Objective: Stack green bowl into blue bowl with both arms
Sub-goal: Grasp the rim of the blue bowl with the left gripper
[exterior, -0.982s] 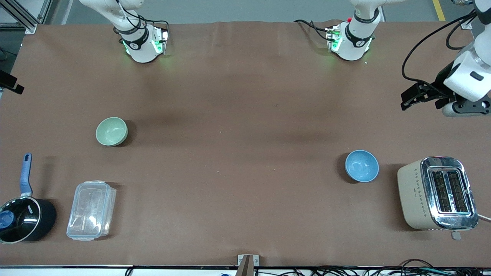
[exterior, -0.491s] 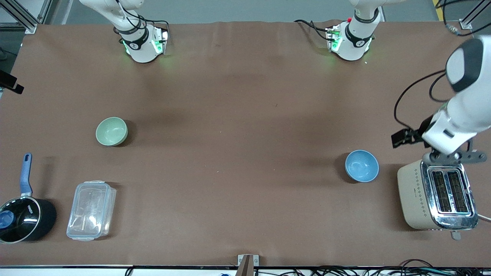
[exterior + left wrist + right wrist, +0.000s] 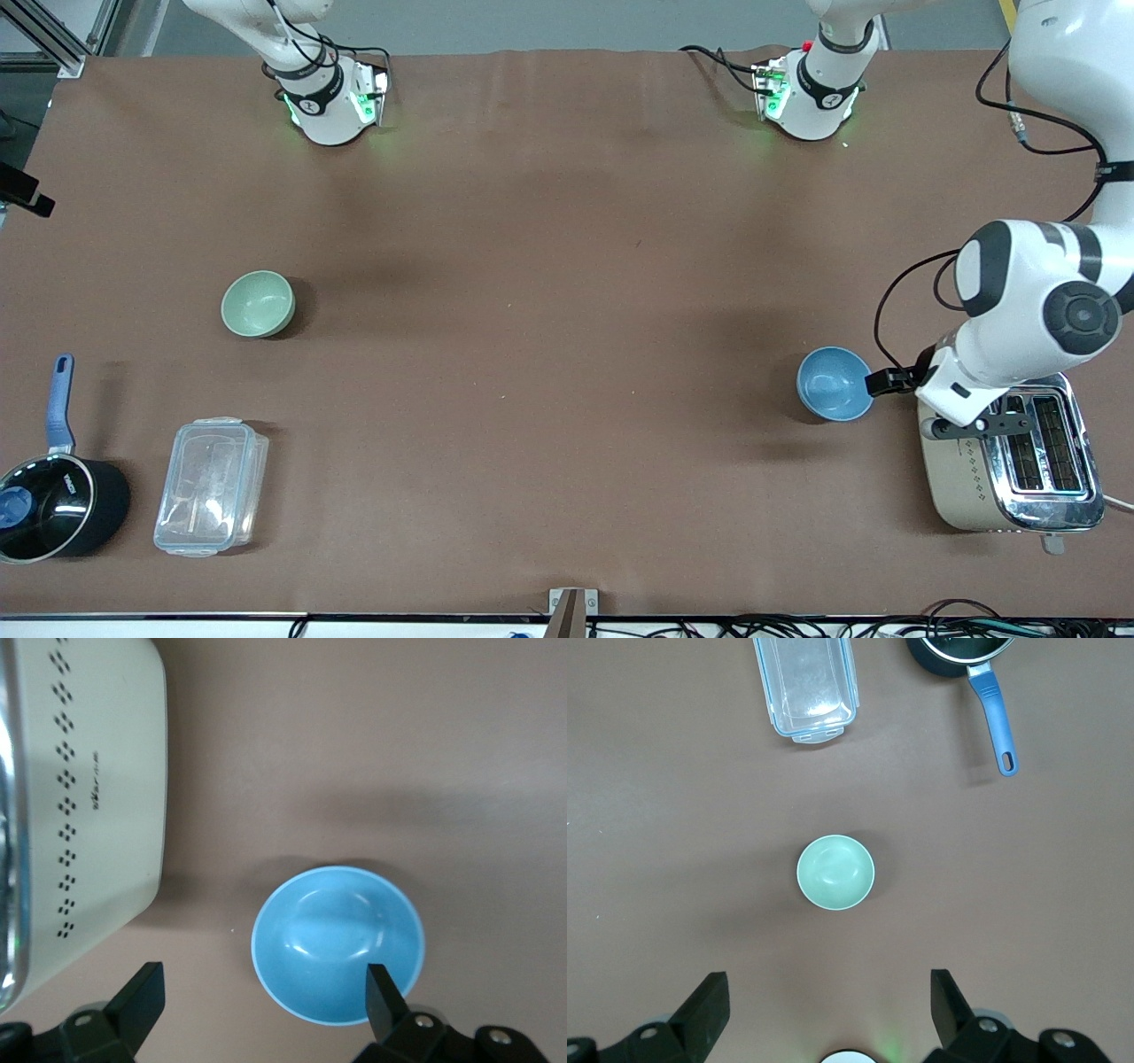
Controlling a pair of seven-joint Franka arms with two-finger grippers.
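Observation:
The blue bowl (image 3: 834, 384) has a smaller base and its side flares outward (image 3: 282, 967) from there, so the bowl will tilt a little when I pick it up by one side of its rim.
The green bowl (image 3: 258, 304) sits upright on the table toward the right arm's end; it also shows in the right wrist view (image 3: 835, 872). The blue bowl (image 3: 833, 383) sits toward the left arm's end, beside the toaster, and shows in the left wrist view (image 3: 338, 943). My left gripper (image 3: 895, 383) is open and empty, low over the gap between the blue bowl and the toaster; in its wrist view (image 3: 263, 1001) one finger is over the bowl's rim. My right gripper (image 3: 830, 1005) is open and empty, high over the table near its own base; only its tip shows at the left edge of the front view.
A cream and chrome toaster (image 3: 1010, 447) stands right beside the blue bowl, partly under the left arm. A black saucepan with a blue handle (image 3: 53, 505) and a clear lidded container (image 3: 211, 486) lie nearer the front camera than the green bowl.
The left arm has swung from the table's end down to the blue bowl and the toaster. The right arm and both bowls have not moved.

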